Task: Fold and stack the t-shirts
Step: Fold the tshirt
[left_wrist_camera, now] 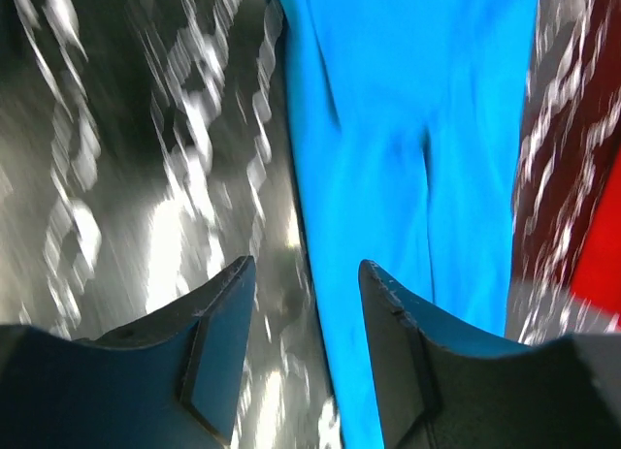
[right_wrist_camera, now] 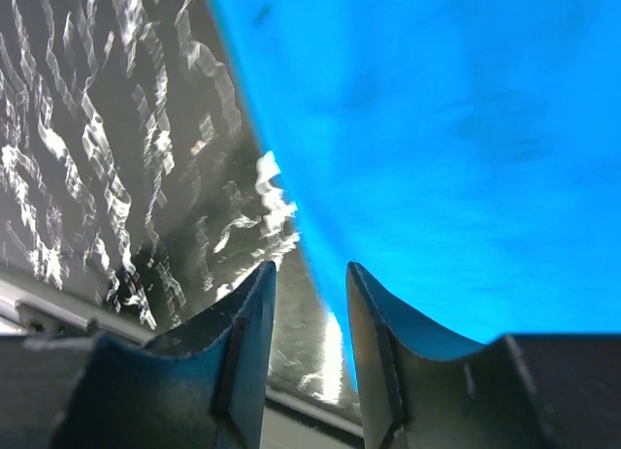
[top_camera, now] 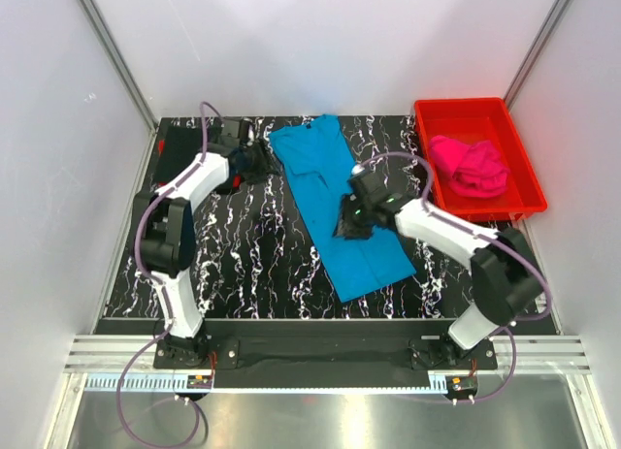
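Next, I swing the strip's near end [top_camera: 371,274] straight with my right gripper before I fold the strip, because the turquoise-blue t-shirt's long strip [top_camera: 315,199] lies slanted across the table.
The turquoise-blue t-shirt [top_camera: 335,202] lies flat as a long strip down the middle of the table. My left gripper [top_camera: 264,161] is open at the strip's far left edge. In the left wrist view the gripper [left_wrist_camera: 306,265] straddles that edge, one finger over the shirt [left_wrist_camera: 417,129] and one over the table. My right gripper [top_camera: 346,223] is open over the strip's middle. In the right wrist view the gripper [right_wrist_camera: 310,267] straddles an edge of the shirt [right_wrist_camera: 437,148]. The pink t-shirt [top_camera: 471,166] lies crumpled in the red bin. A dark flat shape [top_camera: 178,139], perhaps the black t-shirt, lies at the far left corner.
The red plastic bin [top_camera: 524,168] stands at the far right and shows at the edge of the left wrist view [left_wrist_camera: 597,265]. The black marbled tabletop [top_camera: 252,265] is walled by white panels on three sides. A metal rail [top_camera: 330,357] runs along the near edge.
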You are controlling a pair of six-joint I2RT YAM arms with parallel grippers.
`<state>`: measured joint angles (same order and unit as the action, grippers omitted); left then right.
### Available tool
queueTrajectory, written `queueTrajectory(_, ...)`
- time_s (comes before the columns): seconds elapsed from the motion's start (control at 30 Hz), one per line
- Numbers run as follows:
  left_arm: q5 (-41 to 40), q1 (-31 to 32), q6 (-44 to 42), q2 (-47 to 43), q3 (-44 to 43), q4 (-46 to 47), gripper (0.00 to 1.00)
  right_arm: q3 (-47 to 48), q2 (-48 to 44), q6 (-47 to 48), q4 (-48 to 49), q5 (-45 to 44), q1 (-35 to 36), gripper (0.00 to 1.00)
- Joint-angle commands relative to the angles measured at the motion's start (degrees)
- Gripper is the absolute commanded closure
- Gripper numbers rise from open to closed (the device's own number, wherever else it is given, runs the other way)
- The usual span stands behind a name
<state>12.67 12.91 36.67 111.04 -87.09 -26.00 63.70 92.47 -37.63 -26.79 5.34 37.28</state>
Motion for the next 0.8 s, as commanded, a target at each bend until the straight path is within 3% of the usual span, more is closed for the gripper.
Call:
queueTrajectory(0.0, -2.65, 6.32, -0.72, -7.93, 8.84, -0.82, 0.48, 0.11, -3.52, 7.55, -5.82, 0.54, -7.91, 0.59)
queueTrajectory(0.03, -2.21, 7.56, 0.15, -11.69, 15.57, 2.76, 0.48, 0.28, -3.17, 8.7, -7.65, 0.2, -8.97, 0.6)
queueTrajectory(0.13, -1.59, 13.71, 2.18, -16.37, 23.16, 5.69, 0.48, -0.41, -1.51, 11.08, -8.81, 0.28, -11.26, 0.65)
queueTrajectory(0.3, -0.54, 21.28, 4.55, -18.58, 28.9, 10.52, 0.48, -4.02, -0.01, 9.77, -7.32, -4.99, -11.88, 0.68)
queueTrajectory(0.53, 0.44, 18.12, 5.61, -20.77, 28.64, 5.45, 0.48, -10.95, -0.26, 6.87, -4.6, -8.6, -11.79, 0.7)
queueTrajectory(0.63, -4.74, 17.24, 2.72, -24.11, 28.73, 1.75, 0.47, -15.25, -3.5, 4.24, -2.23, -7.98, -11.44, 0.68)
queueTrajectory(0.7, -12.44, 18.2, -1.23, -25.61, 28.03, -1.93, 0.47, -17.37, -5.44, 1.34, -0.56, -7.37, -10.39, 0.67)
queueTrajectory(0.77, -13.98, 18.29, -2.91, -27.54, 28.38, -4.58, 0.44, -19.75, -7.21, -1.73, 0.86, -8.24, -7.33, 0.67)
